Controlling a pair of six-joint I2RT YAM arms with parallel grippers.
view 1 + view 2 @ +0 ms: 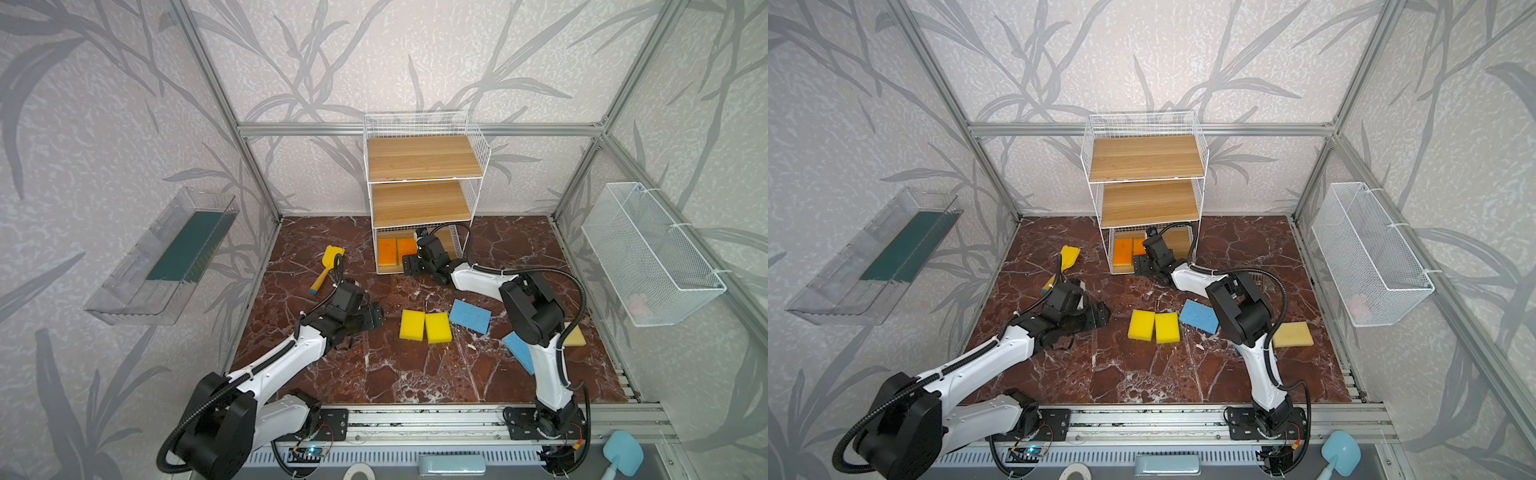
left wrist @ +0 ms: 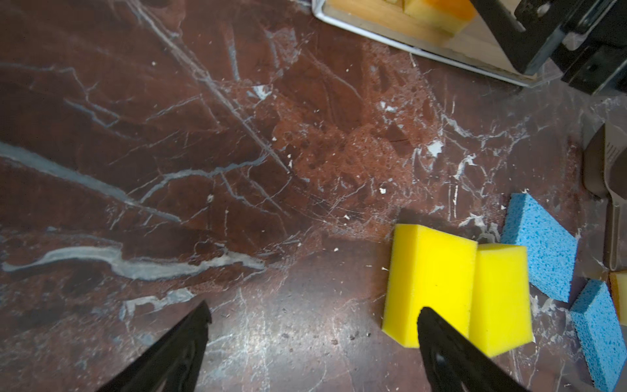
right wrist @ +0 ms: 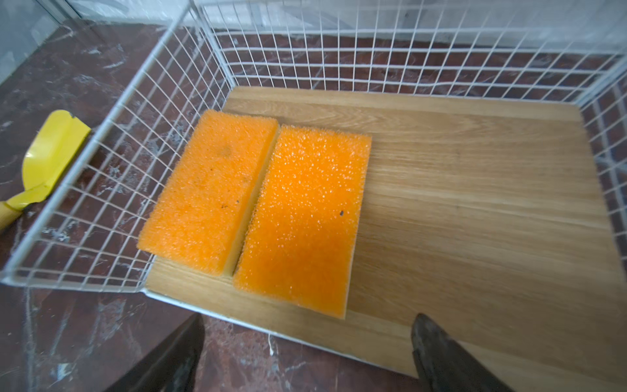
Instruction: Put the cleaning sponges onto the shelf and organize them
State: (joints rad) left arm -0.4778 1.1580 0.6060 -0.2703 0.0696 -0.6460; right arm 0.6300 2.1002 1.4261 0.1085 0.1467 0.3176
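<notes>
The yellow sponges touch along their inner edges point(image 1: 425, 326). Next, my left gripper takes the nearer sponge by its free edge point(image 1: 402, 325) and passes it to my right gripper.
The shelf point(image 1: 419, 158) stands at the back. Two orange sponges point(image 3: 210, 190) point(image 3: 305, 217) lie side by side, orange face up, on the left of its bottom board point(image 3: 475, 203). My right gripper point(image 3: 310, 320) hangs open and empty at that board's front edge, just short of the nearer sponge. Two yellow sponges point(image 1: 412, 325) point(image 1: 437, 327) touch each other mid-floor. A blue sponge point(image 1: 469, 316) lies to their right and another blue one point(image 1: 517, 351) is partly behind the right arm. A beige-faced sponge point(image 1: 1292, 334) lies far right. My left gripper point(image 2: 315, 309) is open, empty, left of the yellow pair.
A yellow toy shovel point(image 1: 328, 268) lies left of the shelf. A brown scoop point(image 2: 607, 163) lies near the blue sponges. A clear tray point(image 1: 166, 257) hangs on the left wall and a white mesh basket point(image 1: 652, 253) on the right wall.
</notes>
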